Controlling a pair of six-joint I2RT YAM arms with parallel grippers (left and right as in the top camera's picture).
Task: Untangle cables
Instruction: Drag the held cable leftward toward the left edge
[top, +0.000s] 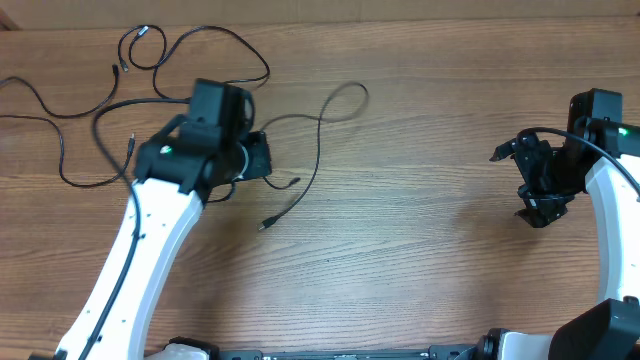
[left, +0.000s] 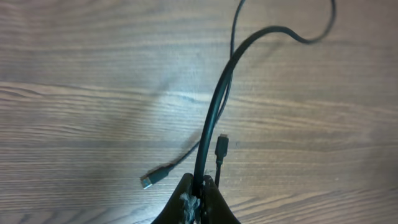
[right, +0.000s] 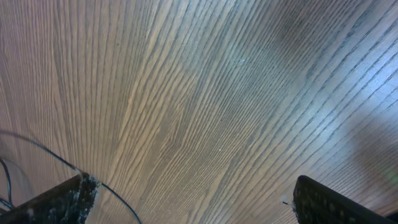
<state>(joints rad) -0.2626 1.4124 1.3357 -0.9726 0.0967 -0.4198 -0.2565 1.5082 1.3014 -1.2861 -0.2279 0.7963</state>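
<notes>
My left gripper goes on pulling the black cable toward the table's open near corner (top: 40, 260) until the loop is straight, because the black cable's loop (top: 345, 103) is clear of the other cables.
Thin black cables (top: 150, 60) lie looped and crossed at the table's far left. One strand (top: 318, 150) runs right, curls into a loop and ends in a USB plug (top: 268, 224). My left gripper (top: 262, 158) is shut on a black cable (left: 214, 112), which rises from between its fingers (left: 200, 198). In the left wrist view a USB plug (left: 152, 179) and a smaller plug (left: 222, 142) lie on the wood just beyond the fingers. My right gripper (top: 538, 200) hangs open and empty at the far right; its two fingers (right: 193, 202) stand wide apart over bare wood.
The wooden table (top: 420, 250) spans the view. A thin dark line (right: 37, 149) crosses the lower left corner of the right wrist view. The arm bases stand at the front edge.
</notes>
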